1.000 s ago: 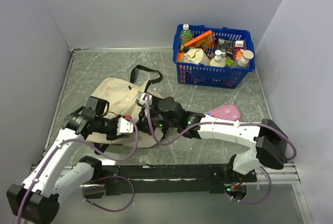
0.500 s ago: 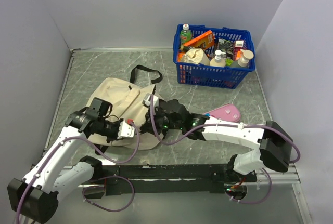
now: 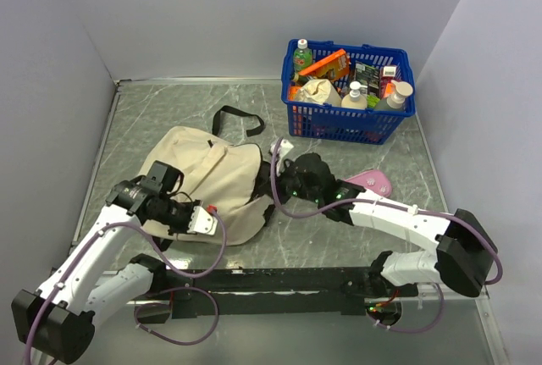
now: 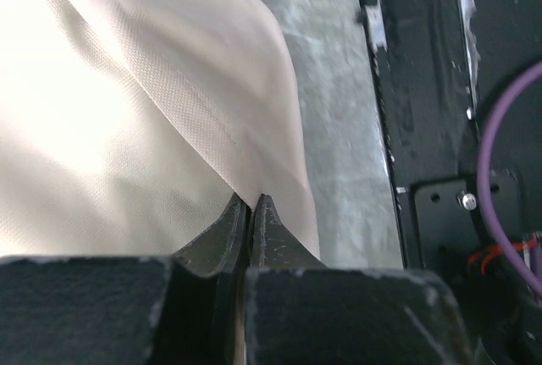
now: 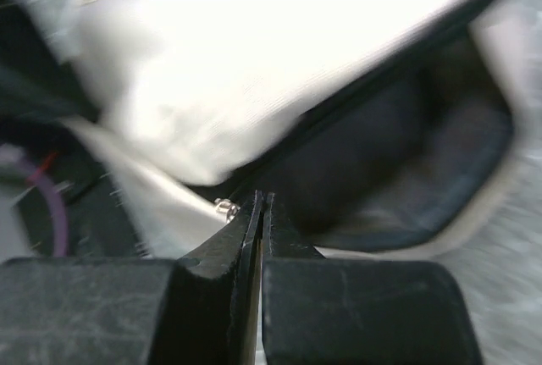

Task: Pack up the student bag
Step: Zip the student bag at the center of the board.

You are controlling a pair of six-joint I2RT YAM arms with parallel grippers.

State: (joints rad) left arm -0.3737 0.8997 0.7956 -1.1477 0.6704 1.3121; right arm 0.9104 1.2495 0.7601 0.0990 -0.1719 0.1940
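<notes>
My left gripper is pinching the bag's near edge (image 4: pixel 246 177) far from the metal zipper piece (image 5: pixel 227 209), so it should go there while my right gripper steadies the zipper trim.
The student bag (image 3: pixel 203 174), beige fabric with black straps, lies on the table left of centre. My left gripper (image 3: pixel 206 218) is at its near edge, and in the left wrist view its fingers (image 4: pixel 251 202) are shut with a fold of the beige fabric (image 4: pixel 127 102) pinched at the tips. My right gripper (image 3: pixel 274 180) is at the bag's right edge. In the right wrist view its jaws (image 5: pixel 261 201) are shut at the black zipper trim, beside a small metal zipper piece (image 5: pixel 224 208). Behind them the dark inner lining (image 5: pixel 406 153) shows through the opening.
A blue plastic basket (image 3: pixel 398 111) with bottles and packets stands at the back right. A pink pencil case (image 3: pixel 371 183) lies just behind my right arm. A black strap loop (image 3: pixel 235 116) trails behind the bag. Walls close in left, back and right; a black rail (image 3: pixel 271 280) runs along the near edge.
My left gripper has closed on the bag's near edge. My right gripper has moved right along the bag's edge, staying shut.
</notes>
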